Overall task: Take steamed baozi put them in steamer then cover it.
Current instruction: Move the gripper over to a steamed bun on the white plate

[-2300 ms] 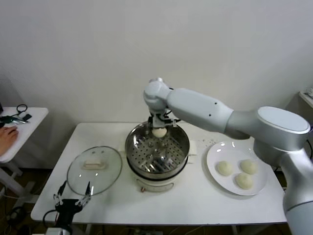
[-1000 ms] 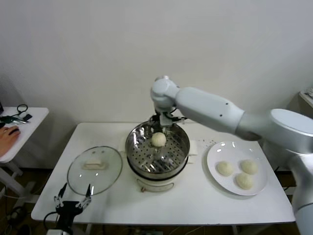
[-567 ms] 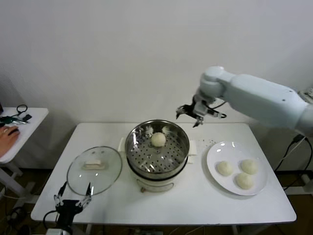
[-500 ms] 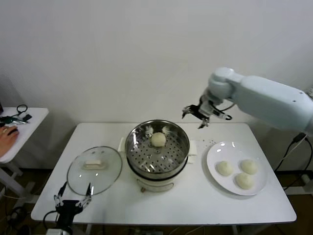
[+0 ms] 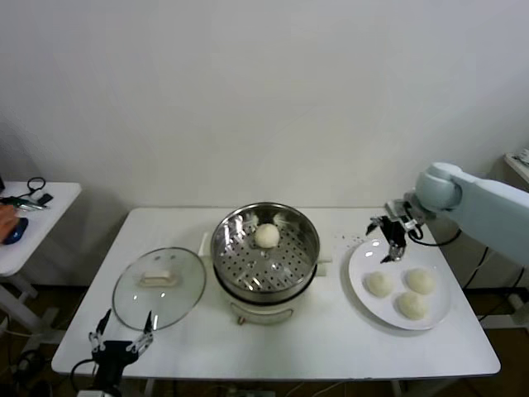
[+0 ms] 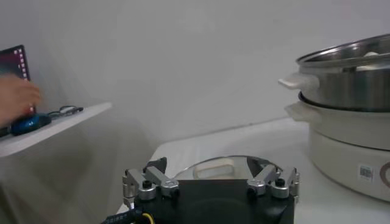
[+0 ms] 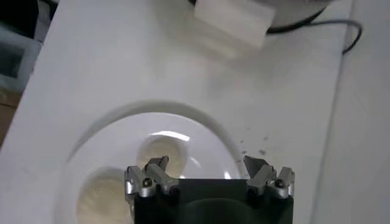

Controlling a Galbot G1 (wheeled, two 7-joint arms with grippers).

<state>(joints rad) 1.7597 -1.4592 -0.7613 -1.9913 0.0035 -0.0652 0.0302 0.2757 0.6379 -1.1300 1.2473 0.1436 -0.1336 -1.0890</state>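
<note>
I should go on lowering my right gripper toward the baozi (image 5: 378, 285) nearest the steamer until its open fingers are on both sides of it, because that baozi lies clear of its neighbours.
One steamed baozi (image 5: 266, 235) lies on the perforated floor at the back of the steamer (image 5: 240, 269), mid-table. Three more baozi (image 5: 378, 284) (image 5: 420, 280) (image 5: 411, 305) rest on a white plate (image 5: 360, 265) to the right. My right gripper (image 5: 390, 240) hovers open and empty over the plate's far left rim; in the right wrist view this gripper (image 7: 207, 164) has a baozi (image 7: 159, 151) just beyond one fingertip. The cover (image 5: 159, 286) lies flat left of the steamer. My left gripper (image 5: 120, 341) waits open at the table's front left corner, facing the cover (image 6: 183, 173).
A small white side table (image 5: 37, 211) stands far left, with a person's hand (image 5: 8, 225) on it. The steamer's white base handle (image 7: 231, 21) sits beyond the plate (image 7: 201, 128) in the right wrist view. Bare tabletop (image 5: 331, 339) runs along the front edge.
My right gripper, open, has swung from over the steamer to the right and come down above the plate. The baozi stays in the steamer. The left arm has not moved.
</note>
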